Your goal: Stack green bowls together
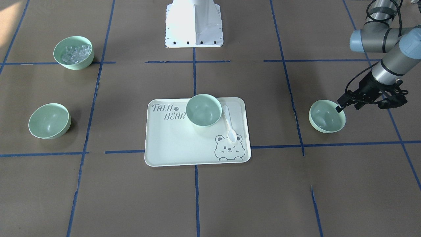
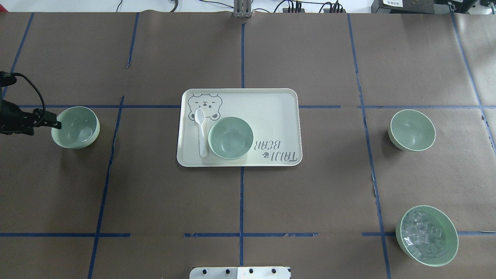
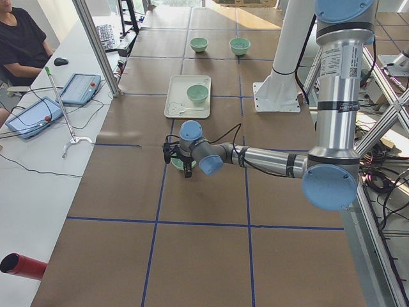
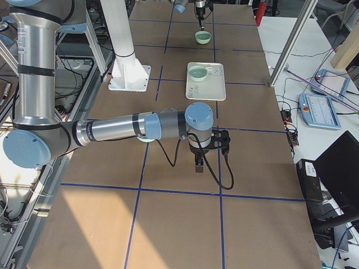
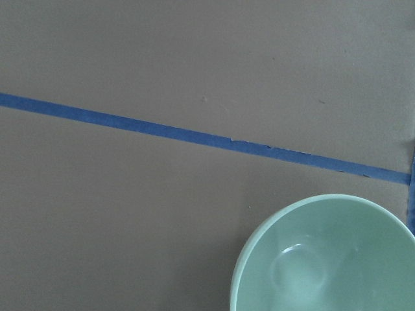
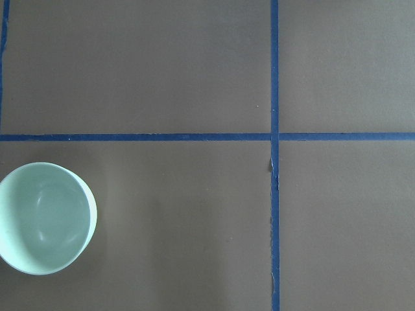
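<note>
My left gripper will go down, and the green bowl at my left gripper [image 1: 327, 116] will nest deep inside the middle bowl [image 1: 204, 110], because that one is empty and gets narrower toward the bottom.
Three plain mint-green bowls are in view. One bowl [image 2: 75, 127] stands at the table's left, and my left gripper [image 2: 53, 124] is at its outer rim [image 1: 342, 106], looking open and holding nothing. The left wrist view shows this bowl [image 5: 324, 259] at its lower right. A second bowl [image 2: 230, 137] stands on the bear-print tray [image 2: 271, 104]. A third bowl [image 2: 412, 130] stands at the right and shows in the right wrist view [image 6: 42, 217]. My right gripper [image 4: 199, 162] shows only in the exterior right view, above bare table, and it is wide open.
A green bowl with clear cubes [image 2: 427, 235] stands at the near right. A white spoon [image 2: 200, 131] lies on the tray beside the middle bowl. Blue tape lines cross the brown table. The robot's base [image 1: 194, 23] stands at the table's near edge.
</note>
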Robot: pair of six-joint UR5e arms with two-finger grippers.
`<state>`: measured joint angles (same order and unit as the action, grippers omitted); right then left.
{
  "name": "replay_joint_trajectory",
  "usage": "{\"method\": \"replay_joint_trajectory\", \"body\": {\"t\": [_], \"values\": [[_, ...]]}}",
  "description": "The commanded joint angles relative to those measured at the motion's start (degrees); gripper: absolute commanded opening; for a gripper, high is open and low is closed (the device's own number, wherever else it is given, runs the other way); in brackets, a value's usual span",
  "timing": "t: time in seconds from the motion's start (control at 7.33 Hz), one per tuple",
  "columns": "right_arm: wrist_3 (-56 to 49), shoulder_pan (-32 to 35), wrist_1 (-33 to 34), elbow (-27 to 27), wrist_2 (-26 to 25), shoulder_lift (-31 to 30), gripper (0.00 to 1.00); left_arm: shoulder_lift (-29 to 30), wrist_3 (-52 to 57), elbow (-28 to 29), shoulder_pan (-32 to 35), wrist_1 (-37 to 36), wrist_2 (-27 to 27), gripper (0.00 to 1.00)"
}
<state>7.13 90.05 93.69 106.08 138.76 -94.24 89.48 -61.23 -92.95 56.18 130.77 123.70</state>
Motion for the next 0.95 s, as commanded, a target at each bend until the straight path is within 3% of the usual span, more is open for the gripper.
{"method": "replay_joint_trajectory", "body": {"t": [0.0,0.27,0.41,0.68,0.82], "values": [[1.83,-1.28,0.0,0.0,-0.16,0.89,1.0,0.61,-0.47,1.19,-2.91,0.36,-2.94,0.85],[1.93,-1.64,0.0,-0.09,-0.24,1.34,1.0,0.52,-0.29,1.54,-2.92,0.36,-2.94,0.32],[1.93,-1.81,0.0,-0.09,-0.24,1.42,1.0,0.43,0.14,1.63,-2.83,0.45,-2.59,0.0],[1.84,-2.16,0.0,-0.09,-0.16,1.42,1.0,-0.44,0.32,0.76,-2.4,0.37,-1.98,0.0],[1.93,-2.86,-0.08,0.0,-0.24,1.42,1.0,-0.53,0.32,-0.38,-1.0,-0.24,1.85,0.0]]}}
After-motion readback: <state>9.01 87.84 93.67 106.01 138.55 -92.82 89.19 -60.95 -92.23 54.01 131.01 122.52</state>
